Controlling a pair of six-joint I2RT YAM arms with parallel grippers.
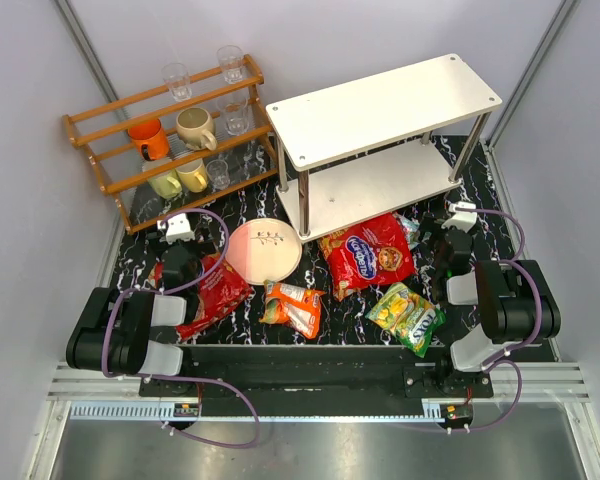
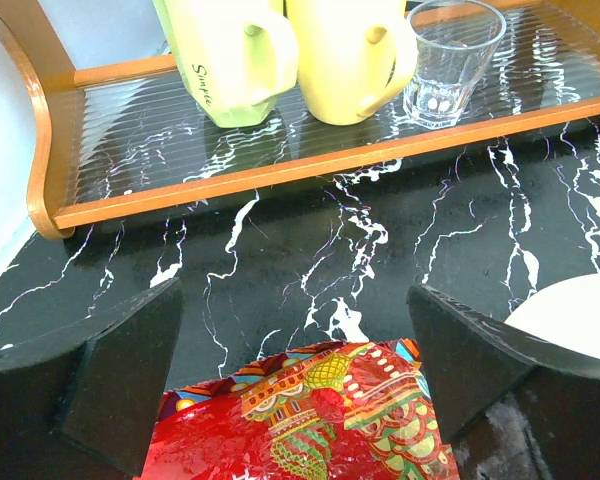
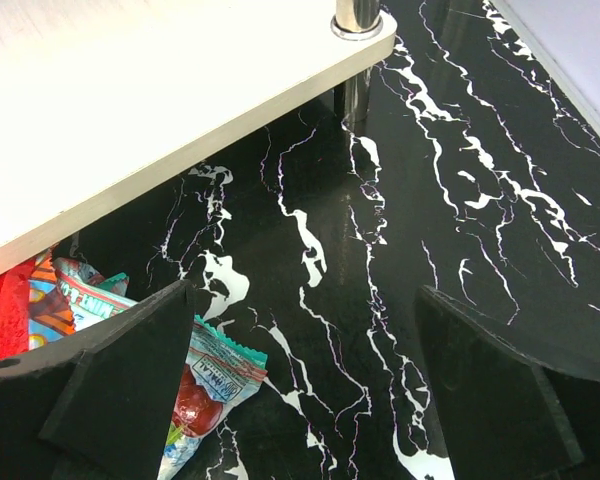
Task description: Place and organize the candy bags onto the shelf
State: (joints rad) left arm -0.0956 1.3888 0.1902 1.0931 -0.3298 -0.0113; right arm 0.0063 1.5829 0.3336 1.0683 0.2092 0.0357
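Note:
The teal bag's end (image 1: pixel 411 231) is the only part of that bag that shows past the large red bag (image 1: pixel 368 254), so the rest will come into view when I lift the large red bag.
The white two-tier shelf (image 1: pixel 380 108) stands at the back right, both tiers bare. On the black marbled table lie several candy bags: a large red one (image 1: pixel 368 253) by the shelf's front leg, a second red one (image 1: pixel 212 293) at the left, an orange one (image 1: pixel 292 305), a yellow-green one (image 1: pixel 408 317) and a teal one (image 1: pixel 410 228) tucked at the shelf's edge. My left gripper (image 2: pixel 292 330) hangs open over the top edge of the left red bag (image 2: pixel 300 420). My right gripper (image 3: pixel 305 340) is open above bare table, the teal bag (image 3: pixel 205 385) by its left finger and the shelf's lower board (image 3: pixel 130 90) ahead.
An orange-brown wooden rack (image 1: pixel 170 130) with mugs and glasses stands at the back left, close ahead of the left gripper (image 1: pixel 178 255). A round pale plate (image 1: pixel 263 250) lies between the two red bags. A metal shelf leg (image 3: pixel 358 15) rises ahead of the right gripper (image 1: pixel 450 240).

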